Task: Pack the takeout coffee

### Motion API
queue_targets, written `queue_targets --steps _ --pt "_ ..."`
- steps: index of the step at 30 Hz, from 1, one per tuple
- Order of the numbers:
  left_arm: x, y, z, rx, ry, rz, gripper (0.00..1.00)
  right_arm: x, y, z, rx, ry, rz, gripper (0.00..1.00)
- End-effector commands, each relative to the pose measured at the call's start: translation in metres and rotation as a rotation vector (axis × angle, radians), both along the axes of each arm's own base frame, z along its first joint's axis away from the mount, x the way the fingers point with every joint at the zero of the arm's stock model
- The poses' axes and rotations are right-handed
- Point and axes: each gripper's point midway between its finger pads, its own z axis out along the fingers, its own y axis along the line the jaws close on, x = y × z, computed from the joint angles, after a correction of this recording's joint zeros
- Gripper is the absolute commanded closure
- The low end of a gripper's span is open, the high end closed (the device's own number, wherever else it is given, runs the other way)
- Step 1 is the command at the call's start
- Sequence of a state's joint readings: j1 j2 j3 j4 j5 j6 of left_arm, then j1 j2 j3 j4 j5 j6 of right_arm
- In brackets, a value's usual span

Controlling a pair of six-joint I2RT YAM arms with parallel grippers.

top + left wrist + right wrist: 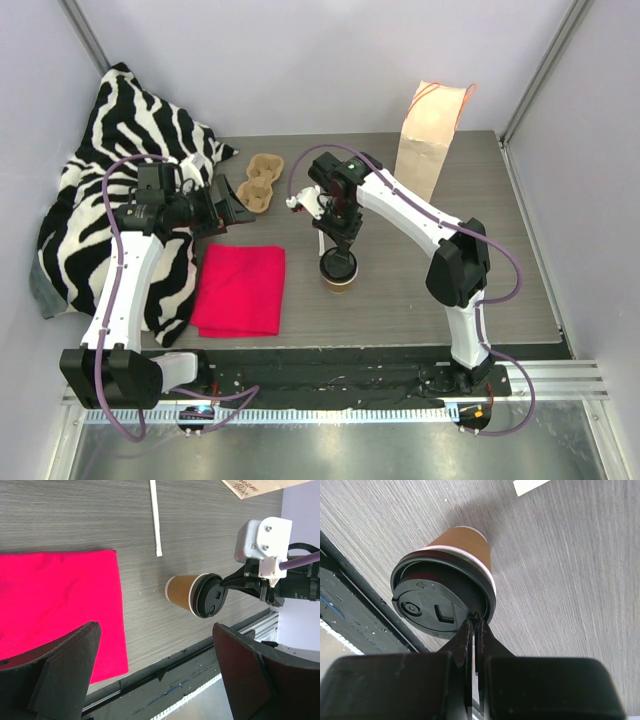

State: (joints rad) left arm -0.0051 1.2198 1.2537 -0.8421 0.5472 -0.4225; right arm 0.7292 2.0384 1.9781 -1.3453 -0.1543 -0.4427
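Observation:
A white part of the cup's rim (482,566) is visible under the tilted lid. Next, my right gripper moves back and presses the lid (431,604) together with my left gripper.
The takeout coffee, a brown paper cup (340,281), stands on the table's middle front with its black lid (338,265) on top. My right gripper (338,250) is right above it, its jaws shut on the lid's small sip tab. In the right wrist view the thin fingers pinch the lid (435,600) at its near edge, and a white strip of the cup's (465,542) rim shows beside it. The left wrist view shows the cup (182,591), the slightly tilted lid (210,596) and the right gripper (235,581). My left gripper (225,205) is open and empty, left of the cup.
A tan pulp carrier (262,182) lies at the back, beside the left gripper. A tall kraft bag (432,135) stands at the back right. A red cloth (240,290) lies at the front left, a zebra cloth (110,180) beyond it. A wrapped straw (156,517) lies behind the cup.

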Motion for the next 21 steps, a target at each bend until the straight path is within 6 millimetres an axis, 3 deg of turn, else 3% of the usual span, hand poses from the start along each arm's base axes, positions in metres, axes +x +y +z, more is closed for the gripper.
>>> queue_targets --steps 1,14,21 --pt "0.001 -0.004 0.012 -0.019 -0.056 -0.018 0.0 -0.022 -0.02 0.012 -0.078 0.079 0.013 0.99" --pt "0.001 -0.004 0.012 -0.021 -0.055 -0.021 0.0 -0.028 -0.025 0.002 -0.106 0.115 0.021 0.99" --pt "0.002 -0.004 0.012 -0.023 -0.05 -0.021 0.0 -0.028 -0.024 -0.003 -0.113 0.129 0.022 0.81"
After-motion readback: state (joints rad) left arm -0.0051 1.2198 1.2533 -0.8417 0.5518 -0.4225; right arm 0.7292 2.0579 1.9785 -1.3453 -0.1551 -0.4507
